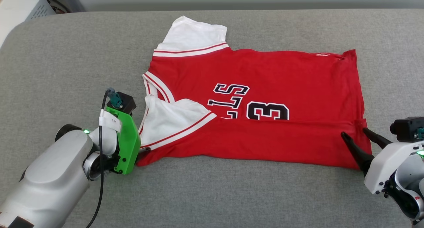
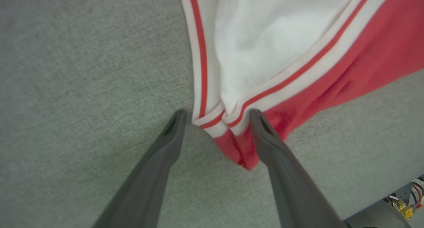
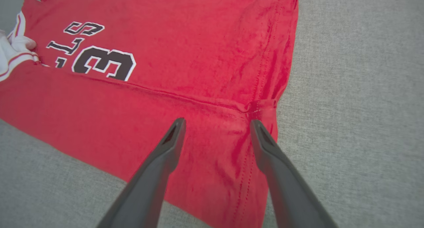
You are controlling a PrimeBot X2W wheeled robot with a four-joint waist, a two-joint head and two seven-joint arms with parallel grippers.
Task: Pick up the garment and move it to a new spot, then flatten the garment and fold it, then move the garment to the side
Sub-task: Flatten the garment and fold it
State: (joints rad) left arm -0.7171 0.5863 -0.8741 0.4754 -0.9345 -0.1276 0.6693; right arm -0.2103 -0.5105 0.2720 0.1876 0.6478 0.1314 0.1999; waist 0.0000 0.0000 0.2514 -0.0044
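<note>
The garment's far side (image 1: 286,65) will turn up plain red and cover the letters when the robot folds it over, because the garment's folded near edge (image 1: 278,142) shows plain red.
The garment (image 1: 281,79), a red shirt with white sleeves and a black number 3, lies spread on the grey table. Its near long edge is folded up over the lower part of the letters. My left gripper (image 1: 143,152) sits at the shoulder corner by the folded white sleeve. In the left wrist view it (image 2: 217,114) is open, with the garment's (image 2: 364,66) striped corner between the fingers. My right gripper (image 1: 353,132) hovers open over the hem corner. The right wrist view shows its fingers (image 3: 217,122) spread above the fold line of the garment (image 3: 198,56).
The grey padded table (image 1: 66,72) stretches wide to the left and in front of the shirt. A pale box (image 1: 20,6) stands beyond the back left corner. The table's edge with some wiring (image 2: 400,205) shows in the left wrist view.
</note>
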